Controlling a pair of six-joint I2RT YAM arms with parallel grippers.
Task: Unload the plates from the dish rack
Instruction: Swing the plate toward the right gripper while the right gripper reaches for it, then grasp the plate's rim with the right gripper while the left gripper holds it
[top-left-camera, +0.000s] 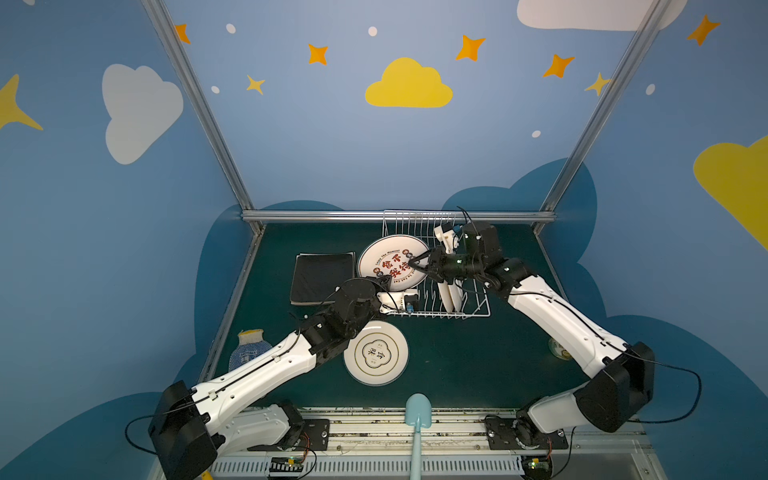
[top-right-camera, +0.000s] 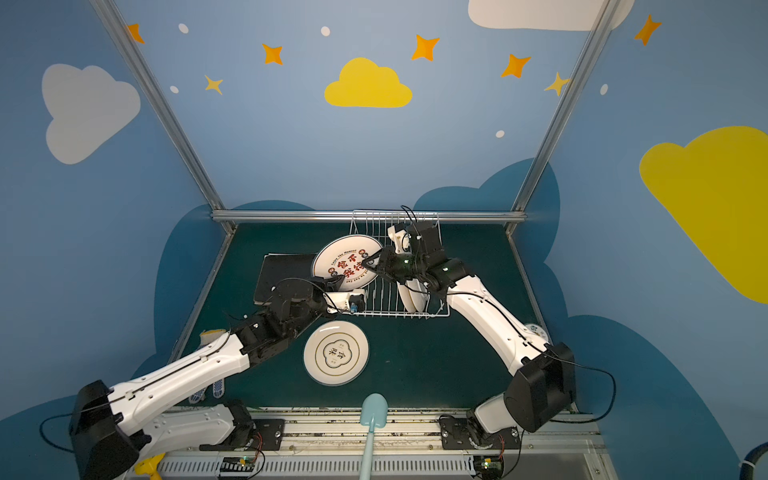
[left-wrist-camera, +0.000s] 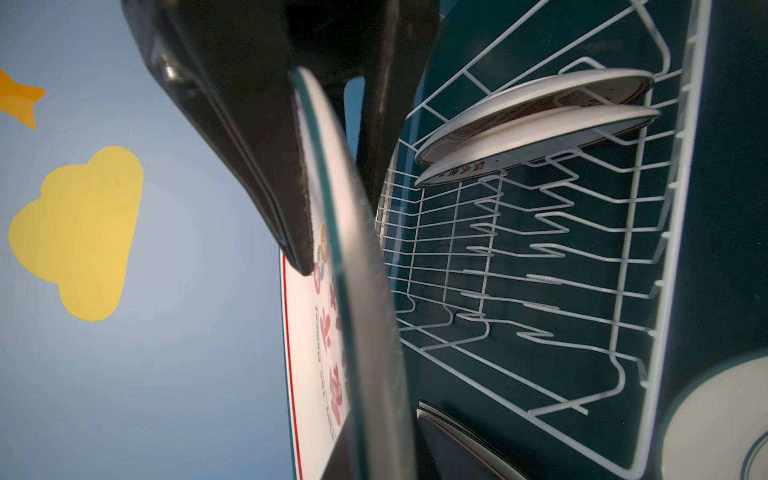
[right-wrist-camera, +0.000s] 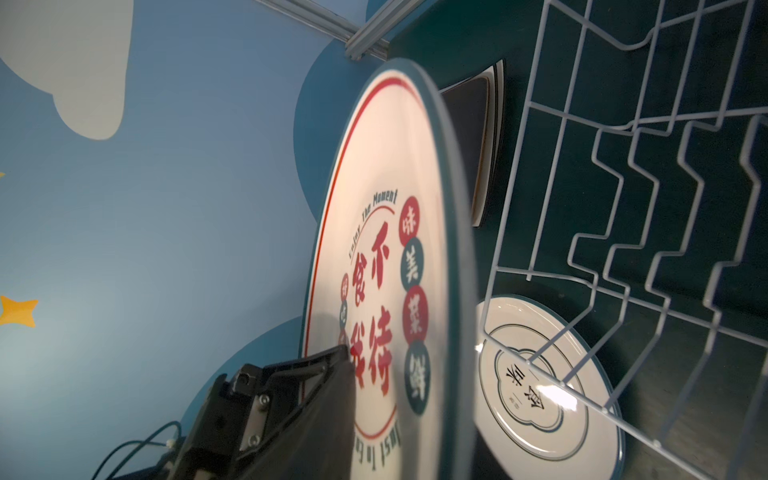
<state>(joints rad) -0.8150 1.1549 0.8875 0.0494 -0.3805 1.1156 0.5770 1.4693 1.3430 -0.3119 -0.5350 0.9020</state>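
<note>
The printed plate's lower rim (top-left-camera: 393, 288) is pinched in my left gripper, so next my left gripper moves to the rim (top-left-camera: 361, 264) facing the stack while my right gripper holds the plate.
A round white plate (top-left-camera: 392, 262) (top-right-camera: 347, 262) with red print hangs tilted over the left end of the white wire dish rack (top-left-camera: 473, 309). My left gripper (top-left-camera: 384, 279) is shut on its lower left rim, one finger (right-wrist-camera: 316, 386) lying on the printed face. At the plate's right rim my right gripper (top-left-camera: 413, 262) is shut too, its fingers (left-wrist-camera: 257, 166) astride the edge. Two round plates (top-left-camera: 451, 293) (left-wrist-camera: 540, 124) stand upright in the rack. A black square plate (top-left-camera: 322, 276) tops a stack on the table, left of the rack. Another round plate (top-left-camera: 376, 353) lies flat before the rack.
A knitted glove (top-left-camera: 249, 349) lies by the left wall under my left arm. A light blue scoop (top-left-camera: 417, 411) pokes in over the front edge. A small dish (top-left-camera: 559, 349) sits half hidden behind my right arm. The rack stands against the back rail (top-left-camera: 332, 216).
</note>
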